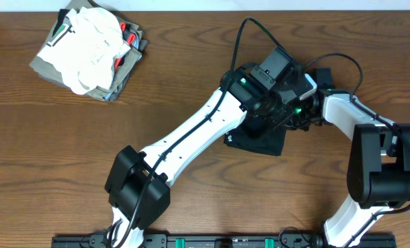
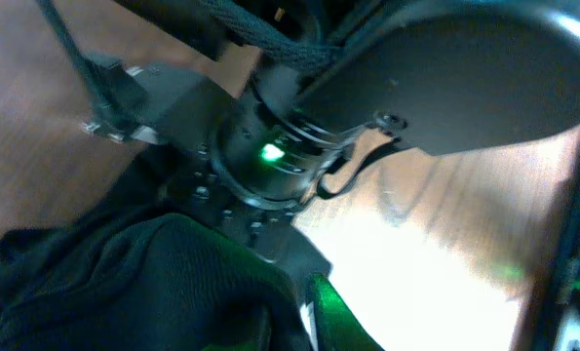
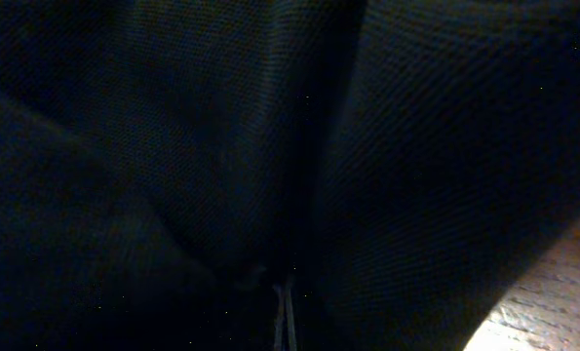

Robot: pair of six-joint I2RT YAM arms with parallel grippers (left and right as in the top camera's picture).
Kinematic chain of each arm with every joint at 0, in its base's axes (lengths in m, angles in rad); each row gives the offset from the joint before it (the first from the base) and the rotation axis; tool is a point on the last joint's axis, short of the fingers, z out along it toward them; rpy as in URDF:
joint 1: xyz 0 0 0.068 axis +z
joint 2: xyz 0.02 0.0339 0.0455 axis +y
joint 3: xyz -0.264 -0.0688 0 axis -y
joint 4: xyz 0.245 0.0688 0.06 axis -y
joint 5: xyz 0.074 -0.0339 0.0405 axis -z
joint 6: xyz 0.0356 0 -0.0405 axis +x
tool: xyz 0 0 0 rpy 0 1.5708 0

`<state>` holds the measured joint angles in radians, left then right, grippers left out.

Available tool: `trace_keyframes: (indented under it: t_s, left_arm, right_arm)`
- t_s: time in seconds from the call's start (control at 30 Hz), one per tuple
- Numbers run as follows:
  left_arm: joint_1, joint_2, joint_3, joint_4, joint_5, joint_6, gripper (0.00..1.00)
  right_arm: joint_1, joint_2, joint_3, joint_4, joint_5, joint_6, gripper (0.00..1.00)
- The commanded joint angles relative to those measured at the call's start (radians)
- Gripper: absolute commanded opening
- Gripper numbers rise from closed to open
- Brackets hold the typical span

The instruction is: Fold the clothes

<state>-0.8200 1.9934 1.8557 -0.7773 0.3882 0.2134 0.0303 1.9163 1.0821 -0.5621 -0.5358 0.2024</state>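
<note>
The robot's left gripper is crowding its right arm over the bunched black garment [image 1: 254,140], so the left gripper should move back and the right gripper should spread the garment's edge [image 1: 282,140].
The black garment [image 1: 258,142] lies bunched in the middle right of the table, mostly hidden under both arms. In the left wrist view the black fabric [image 2: 124,283] rises close to the camera and runs against my left gripper [image 2: 314,317], whose one visible finger glows green and looks closed on a fold. In the right wrist view the black fabric [image 3: 173,146] fills the frame. My right gripper [image 3: 285,312] has its fingers pressed together with fabric around them. In the overhead view the two gripper heads meet above the garment. A small white logo-like mark shows at its left edge.
A stack of folded white, olive-grey and red garments [image 1: 87,48] sits at the far left corner. My right arm's wrist with a green light [image 2: 270,153] is right in front of the left camera. Bare wooden table [image 1: 191,200] surrounds the garment.
</note>
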Motion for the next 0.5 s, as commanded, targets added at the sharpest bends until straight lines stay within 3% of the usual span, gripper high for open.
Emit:
trace_keyframes:
  t_s: [0.0, 0.1, 0.47]
  left_arm:
    - [0.001, -0.002, 0.016, 0.018, -0.016, -0.002, 0.78]
    - [0.001, -0.002, 0.016, 0.037, -0.016, -0.002, 0.99]
    - [0.049, -0.041, 0.017, 0.076, -0.016, -0.033, 0.98]
  right_arm:
    - [-0.021, 0.051, -0.017, -0.004, 0.035, 0.009, 0.01]
    - [-0.037, 0.036, 0.01, -0.023, 0.026, 0.002, 0.01]
    - [-0.135, -0.144, 0.132, -0.152, 0.03, -0.048, 0.01]
